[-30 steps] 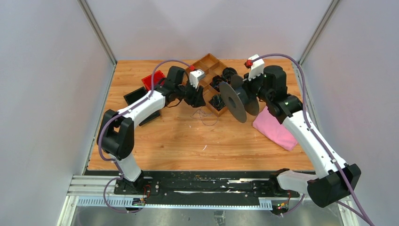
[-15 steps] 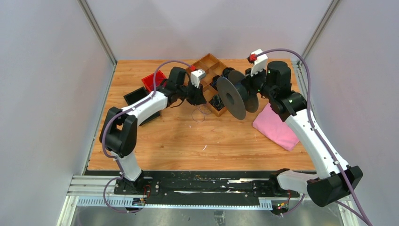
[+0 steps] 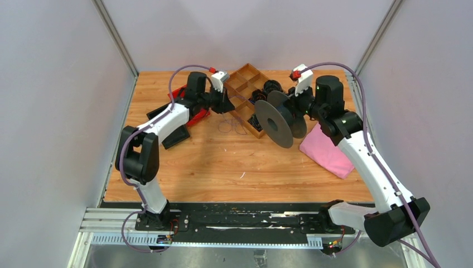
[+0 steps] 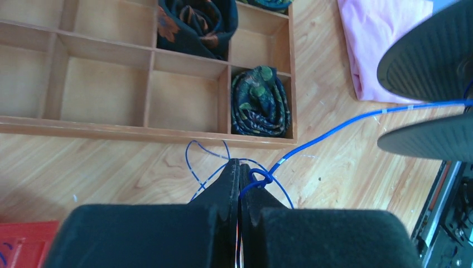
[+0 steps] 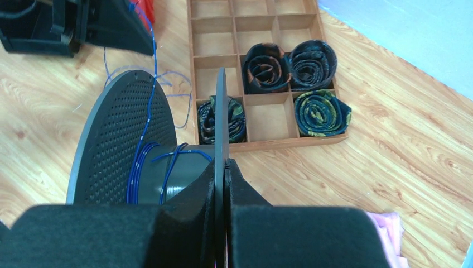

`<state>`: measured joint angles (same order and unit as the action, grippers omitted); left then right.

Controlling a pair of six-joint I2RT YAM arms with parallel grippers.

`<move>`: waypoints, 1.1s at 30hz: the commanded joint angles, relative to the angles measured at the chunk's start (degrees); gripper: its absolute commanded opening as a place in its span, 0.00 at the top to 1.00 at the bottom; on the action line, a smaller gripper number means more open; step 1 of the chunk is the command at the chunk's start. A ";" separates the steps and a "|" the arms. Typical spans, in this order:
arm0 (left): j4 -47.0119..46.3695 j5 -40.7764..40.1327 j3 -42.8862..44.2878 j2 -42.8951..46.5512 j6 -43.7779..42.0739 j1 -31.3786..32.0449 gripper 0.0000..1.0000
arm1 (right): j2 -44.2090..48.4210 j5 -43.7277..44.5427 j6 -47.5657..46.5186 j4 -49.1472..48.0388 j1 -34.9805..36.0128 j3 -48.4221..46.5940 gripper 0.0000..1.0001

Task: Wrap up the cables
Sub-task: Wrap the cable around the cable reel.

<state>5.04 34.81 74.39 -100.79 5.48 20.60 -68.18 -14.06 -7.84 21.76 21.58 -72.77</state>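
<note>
I should open my left gripper, because the cable's small knot point(image 4: 261, 178) is against its fingers. I should then grip the cable past the knot, closer to the loose loops point(image 4: 187, 160).
The cable is a thin blue wire in the wrist views point(image 4: 334, 125) and looks dark in the top view, where its loose loops point(image 3: 231, 125) lie on the table. My left gripper point(image 4: 240, 167) is shut on the cable near a small knot, just in front of the wooden tray; in the top view it point(image 3: 226, 105) sits left of the tray. The cable runs in a loose curve from it to the dark grey spool point(image 3: 273, 123). A few turns are wound on the spool's hub point(image 5: 146, 167). My right gripper point(image 5: 225, 164) is shut on the spool's thin flange and holds the spool point(image 5: 117, 134) above the table.
A wooden compartment tray point(image 3: 246, 76) with rolled dark ties stands at the back centre. A pink cloth point(image 3: 326, 151) lies under the right arm. A red box point(image 3: 195, 115) and a black open box point(image 3: 177, 135) lie under the left arm.
My left gripper has moved back and to the left with the cable, drawing it tighter from the spool. The spool has shifted slightly in the right gripper.
</note>
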 commanded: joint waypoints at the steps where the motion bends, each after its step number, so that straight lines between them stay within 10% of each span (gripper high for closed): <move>1: -1.77 1.23 3.26 1.40 2.18 -1.35 1.00 | 2.20 -5.12 -2.43 -0.79 -0.75 0.42 0.99; 33: -3.10 -2.55 -8.13 1.02 -6.52 7.46 1.00 | -7.85 3.60 20.97 5.43 -3.46 -22.04 1.00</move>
<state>4.19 34.00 67.81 -101.91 1.78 26.52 -75.88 -12.93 8.67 29.63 19.00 -91.11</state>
